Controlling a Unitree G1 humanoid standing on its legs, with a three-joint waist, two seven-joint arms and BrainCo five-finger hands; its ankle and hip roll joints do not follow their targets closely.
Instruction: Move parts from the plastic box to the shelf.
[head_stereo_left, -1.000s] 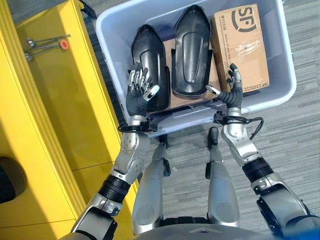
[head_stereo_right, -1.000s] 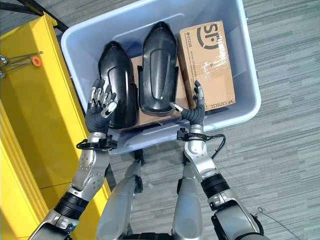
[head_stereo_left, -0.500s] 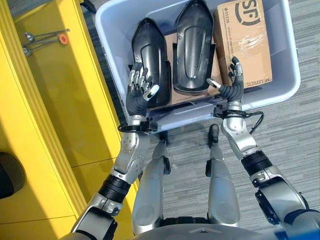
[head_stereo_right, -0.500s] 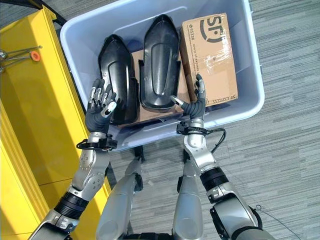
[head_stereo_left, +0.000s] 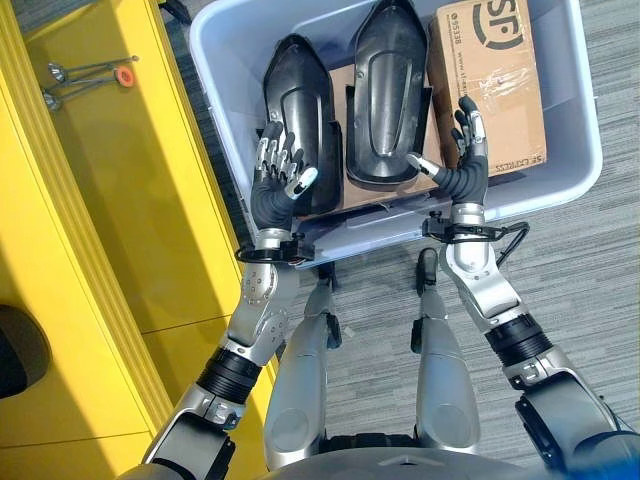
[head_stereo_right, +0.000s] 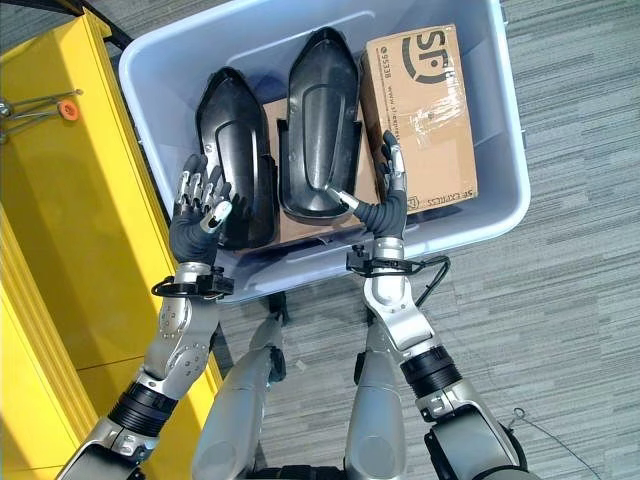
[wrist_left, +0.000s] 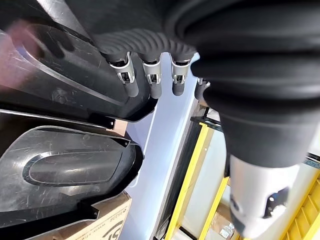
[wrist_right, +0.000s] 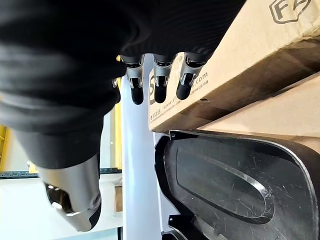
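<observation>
The large glossy black part (head_stereo_left: 388, 105) will come free alone when I lift it, because cardboard shows in the gap (head_stereo_left: 341, 100) between the black parts.
A pale blue plastic box (head_stereo_left: 570, 185) on the floor holds two black moulded shell parts and a cardboard carton (head_stereo_left: 492, 80). My left hand (head_stereo_left: 278, 185) hovers open over the near end of the left black part (head_stereo_left: 300, 110), fingers straight and thumb out. My right hand (head_stereo_left: 462, 165) is open too, raised between the right black part (head_stereo_left: 385, 95) and the carton, just over the box's near wall. In the right wrist view its fingers (wrist_right: 160, 80) point along the carton's edge (wrist_right: 235, 55); the left wrist view has fingers (wrist_left: 152, 80) above the left part (wrist_left: 75, 75).
A yellow shelf (head_stereo_left: 110, 230) runs along my left, right beside the box. A small tool with an orange knob (head_stereo_left: 125, 76) lies on it. Grey carpet (head_stereo_left: 590, 290) spreads to the right of the box. A flat cardboard sheet (head_stereo_left: 345, 190) lies beneath the black parts.
My right hand has moved forward and slightly left, further over the box, towards the gap between the right black part and the carton. The left hand has stayed put.
</observation>
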